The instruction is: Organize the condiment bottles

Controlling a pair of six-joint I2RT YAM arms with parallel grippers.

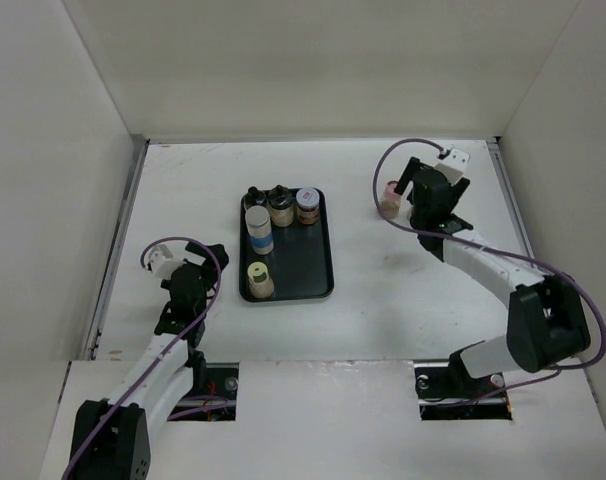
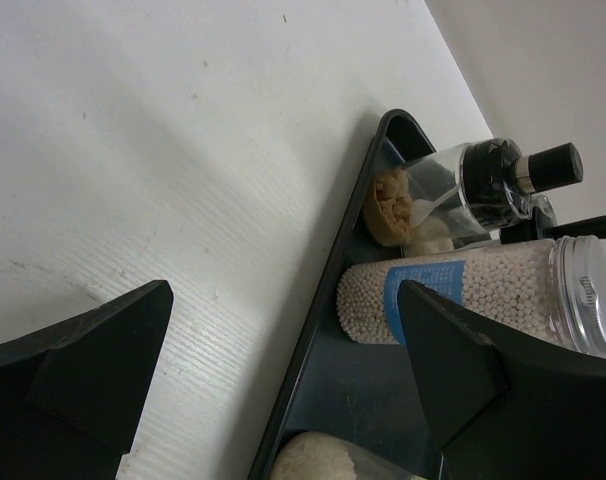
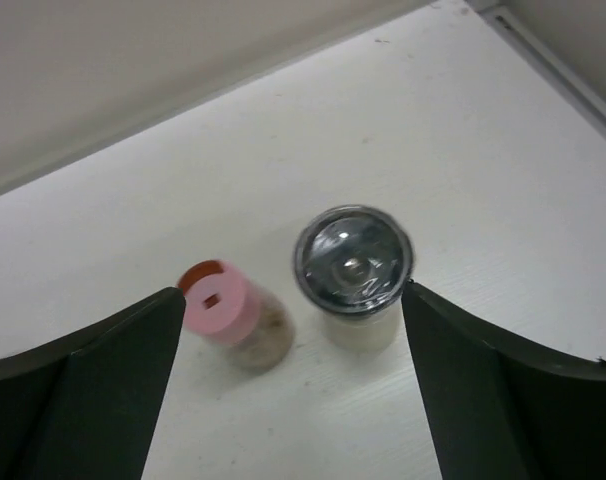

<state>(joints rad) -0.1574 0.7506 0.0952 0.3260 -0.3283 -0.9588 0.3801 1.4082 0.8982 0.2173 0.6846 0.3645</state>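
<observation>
A gap separates the grey-lidded jar from the pink-capped jar. So my right gripper should carry on until its fingers are on both sides of the grey lid.
Several condiment bottles stand on the black tray: two black-capped bottles, a jar with a red and white label, a white jar with a blue label and a tan jar. My left gripper is open and empty just left of the tray; its wrist view shows the tray rim and the blue-label jar between its fingers. My right gripper is open over a pink-capped jar and a grey-lidded jar, both standing between its fingers. The pink-capped jar also shows in the top view.
White walls close in the table on the left, back and right. A raised rail runs along the right edge near my right gripper. In the left wrist view a clear black-capped bottle stands behind the blue-label jar.
</observation>
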